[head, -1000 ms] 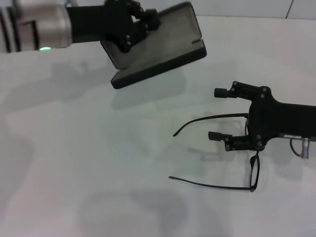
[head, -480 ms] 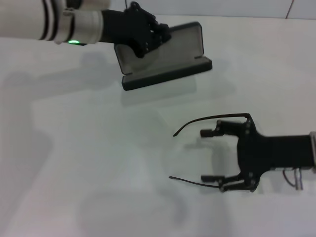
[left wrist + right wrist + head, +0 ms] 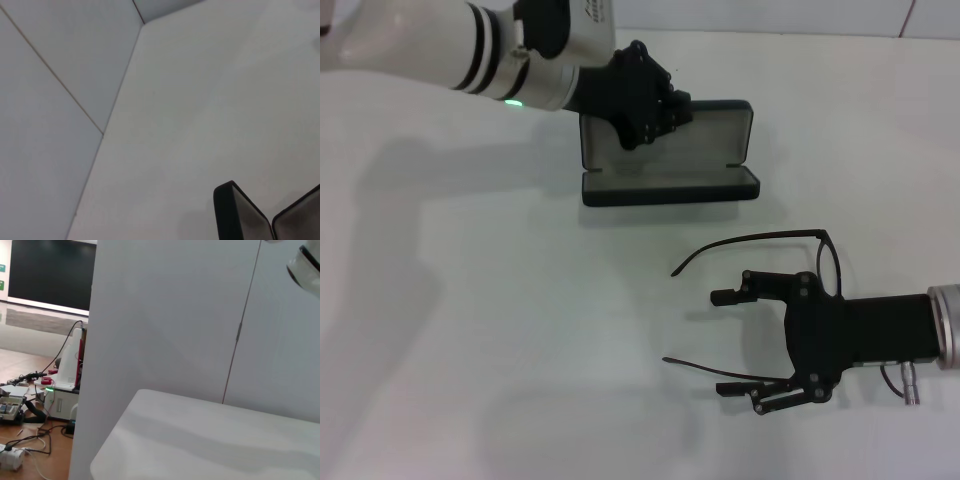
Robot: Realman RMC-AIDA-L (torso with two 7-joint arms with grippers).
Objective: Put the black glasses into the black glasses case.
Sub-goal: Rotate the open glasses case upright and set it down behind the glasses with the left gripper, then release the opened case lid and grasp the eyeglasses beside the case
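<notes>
My left gripper needs to open, since it still holds the black glasses case by its lid (image 3: 715, 138), and back off so that the case (image 3: 670, 184) rests on its bottom.
The black glasses case (image 3: 670, 170) is held open above the table's far middle, grey lining up and lid raised behind it. My left gripper (image 3: 642, 118) is shut on the left part of the lid. One end of the case also shows in the left wrist view (image 3: 239, 216). The black glasses (image 3: 760, 237) lie unfolded nearer, to the right, temple arms pointing left. My right gripper (image 3: 720, 343) is open, wide, above the glasses between the two temples. Its near finger (image 3: 750, 388) lies over the near temple. The arm hides most of the lenses.
The white table (image 3: 500, 330) stretches to the left and front. A pale wall runs along its far edge (image 3: 770, 15). The right wrist view shows only a table corner (image 3: 200, 440), wall panels, part of a white robot arm at the top right and a room with cables on the floor beyond.
My left gripper brought the tilted, lifted case down and to the right, and it is now held just above the table. My right gripper moved nearer and leftward over the glasses, which stayed put.
</notes>
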